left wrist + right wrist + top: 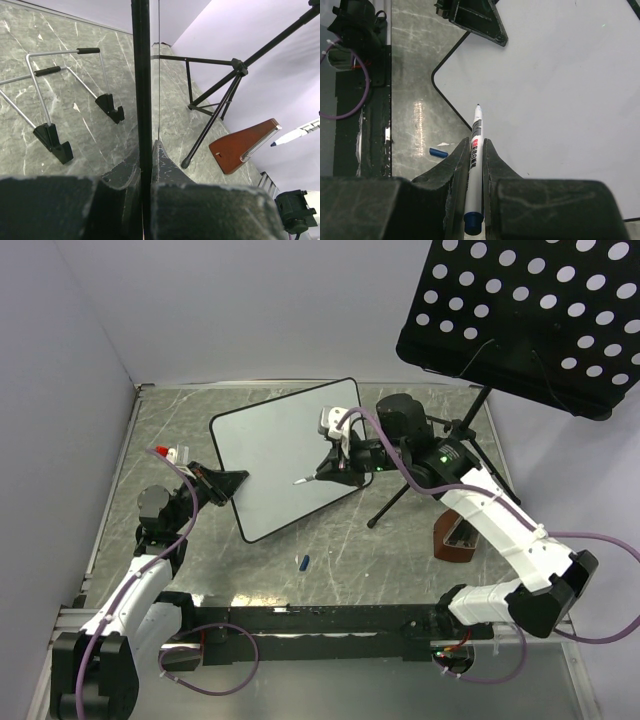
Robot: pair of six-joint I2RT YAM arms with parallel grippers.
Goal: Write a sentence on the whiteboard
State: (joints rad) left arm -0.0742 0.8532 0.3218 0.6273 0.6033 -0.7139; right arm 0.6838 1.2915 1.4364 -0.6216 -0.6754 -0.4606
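Next, my right gripper brings the marker's tip toward the whiteboard's edge by my left gripper, because it is over the middle of the whiteboard and that leaves little room for a sentence.
The whiteboard is a white board with a thin black rim, tilted on the table. Its face is blank; no blue writing shows on it. My left gripper is shut on the board's left edge, seen edge-on as a black strip in the left wrist view. My right gripper is shut on a white marker with a blue end. The marker's uncapped tip points at the lower middle of the board, well clear of its face.
A blue marker cap lies on the table in front of the board, also in the right wrist view. A black perforated music stand on a tripod stands at the back right. A brown wedge-shaped block sits at the right. A wire easel lies behind the board.
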